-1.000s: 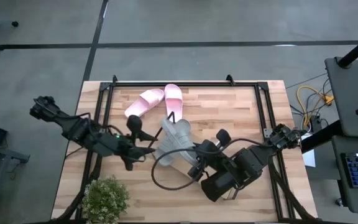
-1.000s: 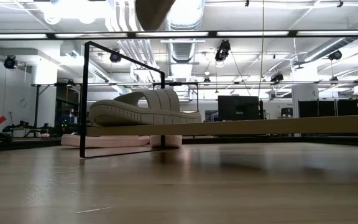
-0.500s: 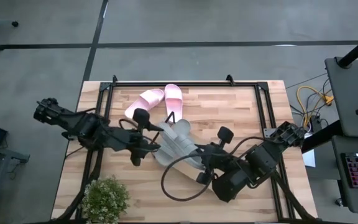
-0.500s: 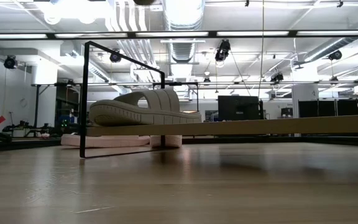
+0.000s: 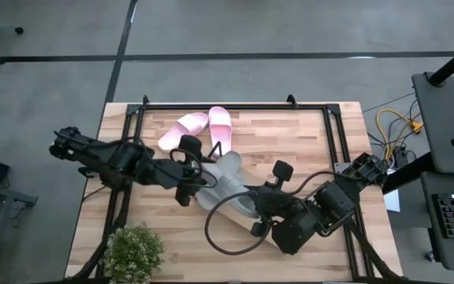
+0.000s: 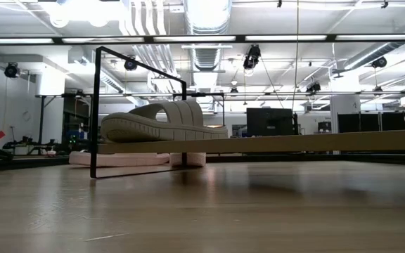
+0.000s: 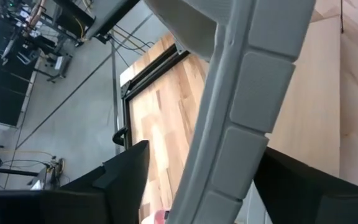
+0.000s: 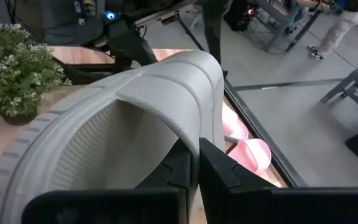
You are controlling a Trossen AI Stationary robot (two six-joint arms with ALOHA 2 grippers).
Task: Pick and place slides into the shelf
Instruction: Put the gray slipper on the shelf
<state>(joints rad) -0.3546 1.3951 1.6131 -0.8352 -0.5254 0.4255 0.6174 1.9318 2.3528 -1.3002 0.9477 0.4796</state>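
My right gripper should leave the grey slide to my left gripper and take the sole's loose end, since the slide is tilted and pinched by its strap.
One grey slide hangs in the air over the middle of the table, between my two arms. My right gripper comes at it from the right and is shut on it. My left gripper reaches in from the left. It is open, with one finger on each side of the slide's segmented grey edge; whether they touch it I cannot tell. Two pink slides lie on the table near the back edge, just left of centre. In the low view a pale slide rests sole down on the shelf board. My right gripper pinches a thin grey wall of the slide between its two fingers, one finger on the textured inner side and one on the smooth outer side. Whether that wall is the strap I cannot tell. The fingers slant down from the table's right. The slide is lifted clear of the table.
A small potted plant stands near the table's front left corner, also seen in the right wrist view. The shelf's dark wire frames rise at both short ends. A person's legs show far off in the room.
My left gripper has moved toward the table's right, closer along the grey slide. My right gripper has risen a little and rolled, turning the slide with it. The blurred piece that hung into the top of the low view has gone up out of that view.
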